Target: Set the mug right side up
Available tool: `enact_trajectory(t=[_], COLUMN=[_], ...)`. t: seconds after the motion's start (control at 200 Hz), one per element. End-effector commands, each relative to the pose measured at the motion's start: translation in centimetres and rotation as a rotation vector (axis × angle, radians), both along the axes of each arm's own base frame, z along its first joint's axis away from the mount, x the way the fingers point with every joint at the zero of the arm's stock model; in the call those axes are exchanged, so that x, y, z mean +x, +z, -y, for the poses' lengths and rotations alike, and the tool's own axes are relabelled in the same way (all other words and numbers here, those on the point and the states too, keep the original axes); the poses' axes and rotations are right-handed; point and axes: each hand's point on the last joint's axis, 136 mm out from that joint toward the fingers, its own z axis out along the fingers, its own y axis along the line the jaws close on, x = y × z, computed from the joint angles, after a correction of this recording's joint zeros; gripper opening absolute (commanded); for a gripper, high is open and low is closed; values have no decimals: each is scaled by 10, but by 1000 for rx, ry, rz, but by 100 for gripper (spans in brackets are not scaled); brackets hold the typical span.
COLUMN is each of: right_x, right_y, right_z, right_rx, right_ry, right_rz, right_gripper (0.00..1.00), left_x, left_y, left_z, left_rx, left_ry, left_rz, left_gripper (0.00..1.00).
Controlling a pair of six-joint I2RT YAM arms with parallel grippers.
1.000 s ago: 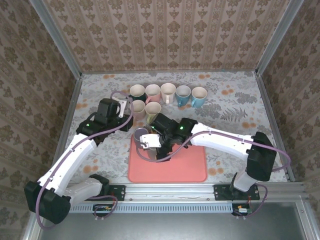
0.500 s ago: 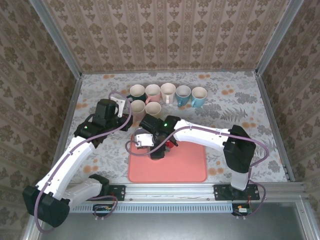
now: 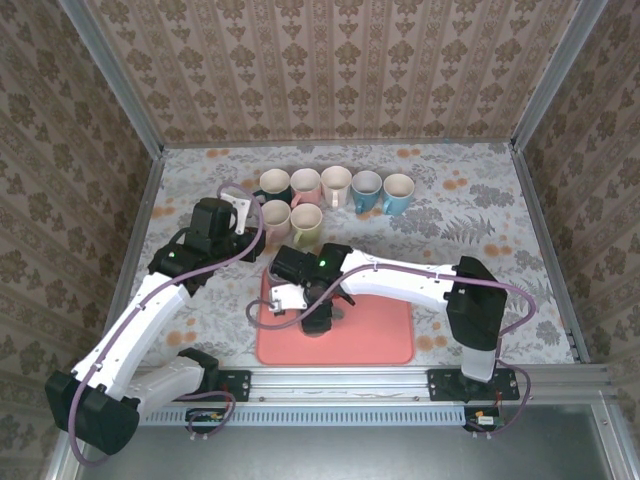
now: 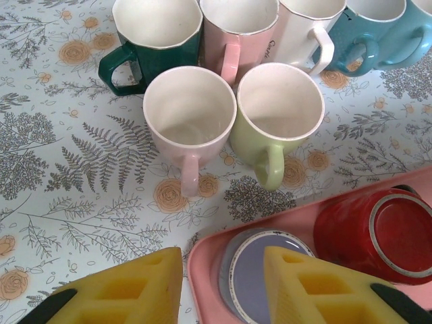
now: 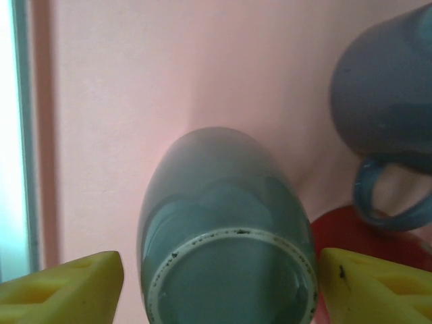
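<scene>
The robot's right gripper has its fingers on both sides of the grey-blue mug at its upturned base (image 5: 233,287), so it should raise and tilt the mug (image 5: 219,175) for the left gripper to set upright.
A grey-blue mug (image 5: 226,223) stands upside down on the pink tray (image 3: 375,338), its ringed base facing up. My right gripper (image 5: 221,283) straddles it, a yellow finger close against each side, and reaches over the tray's left half (image 3: 314,316) in the top view. A purple mug (image 5: 385,88) and a red mug (image 5: 332,233) also sit upside down on the tray beside it. My left gripper (image 4: 223,297) hovers open over the tray's back left corner, with nothing between its fingers; the purple mug (image 4: 253,270) and red mug (image 4: 385,233) lie below it.
Several upright mugs (image 3: 330,187) stand in two rows behind the tray, the nearest a pink one (image 4: 189,108) and a light green one (image 4: 280,101). Walls enclose the table on three sides. A metal rail (image 3: 340,380) runs along the near edge.
My right gripper has come down lower over the tray's left half and its jaws have narrowed round the grey-blue mug. The left arm has barely shifted.
</scene>
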Motion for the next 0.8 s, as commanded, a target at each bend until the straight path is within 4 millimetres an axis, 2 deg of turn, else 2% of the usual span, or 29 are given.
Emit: enact_trajectory(t=[0.0,0.185,0.365,0.465,0.62,0.72,0.795], right_x=[-14,-8,-1,0,1,2,2], right_y=[-16,-35,-45,-44,-32,-10,16], right_z=[18,13,8,7,7,6,2], right_rx=[-115,-151,-156,-156,-135,-67,37], right_ry=[-23,-42,-41,-47,-53,-86,-125], right_rz=[-90,-88,-66,-67,-50,-61,-93], right_gripper=[82,88,84,72,36,31,30], left_x=[0,0,0,0,1,2,2], left_y=[3,2,1,1,0,-1,-1], left_z=[-2,-1,-3,-3,-3,-2,-2], left_rx=[-20,-19,-13,-10,-10,-11,-12], left_ry=[12,11,14,15,18,17,17], left_rz=[12,7,10,11,7,3,4], left_gripper=[37,37,37,37,37,37,37])
